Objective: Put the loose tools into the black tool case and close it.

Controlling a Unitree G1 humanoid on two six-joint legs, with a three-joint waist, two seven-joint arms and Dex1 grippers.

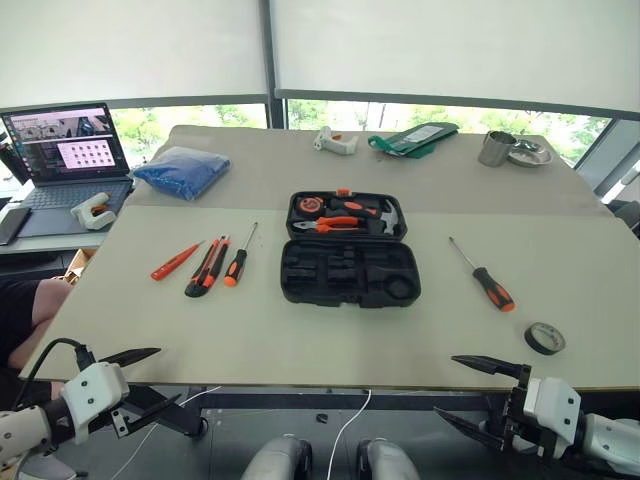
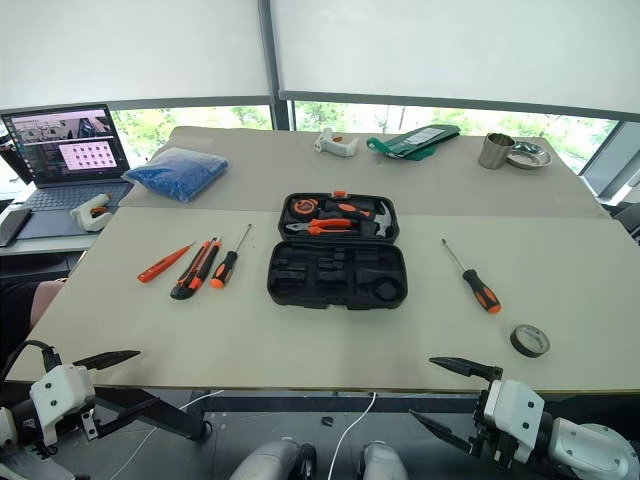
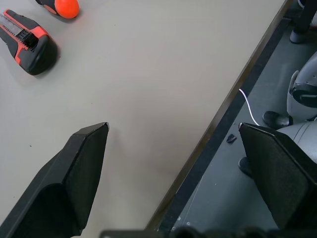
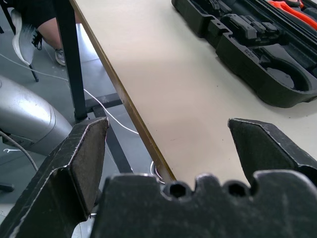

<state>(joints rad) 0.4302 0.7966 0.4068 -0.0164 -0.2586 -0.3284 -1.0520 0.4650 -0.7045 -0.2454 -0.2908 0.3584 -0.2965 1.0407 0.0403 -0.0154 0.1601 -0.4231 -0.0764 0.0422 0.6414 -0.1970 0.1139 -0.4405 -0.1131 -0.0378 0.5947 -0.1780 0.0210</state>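
Note:
The orange-and-black screwdriver [image 1: 236, 266] will settle lengthwise when I press it into a long empty hollow [image 1: 333, 254] that runs beside the case's hinge.
The black tool case [image 1: 350, 273] lies open at the table's centre, its near half showing bare recesses. Left of it lie an orange screwdriver [image 1: 176, 261], the orange-black utility knife [image 1: 207, 267] and an orange-and-black screwdriver [image 1: 239, 258]. A third screwdriver [image 1: 483, 276] lies right of the case, and the black tape roll [image 1: 544, 338] sits nearer the front edge. My left gripper [image 1: 180, 390] hangs open below the table's front-left edge, my right gripper [image 1: 447, 386] open below the front-right edge; both hold nothing. The knife [image 3: 27, 42] shows ahead of the left fingers.
The case's far half [image 1: 347, 215] holds a hammer, pliers and tape measure. A blue bag [image 1: 182, 170], a white tool [image 1: 335, 142], a green pouch [image 1: 415, 138] and a metal cup [image 1: 496, 148] sit at the back. A laptop [image 1: 70, 150] stands on a side desk at left.

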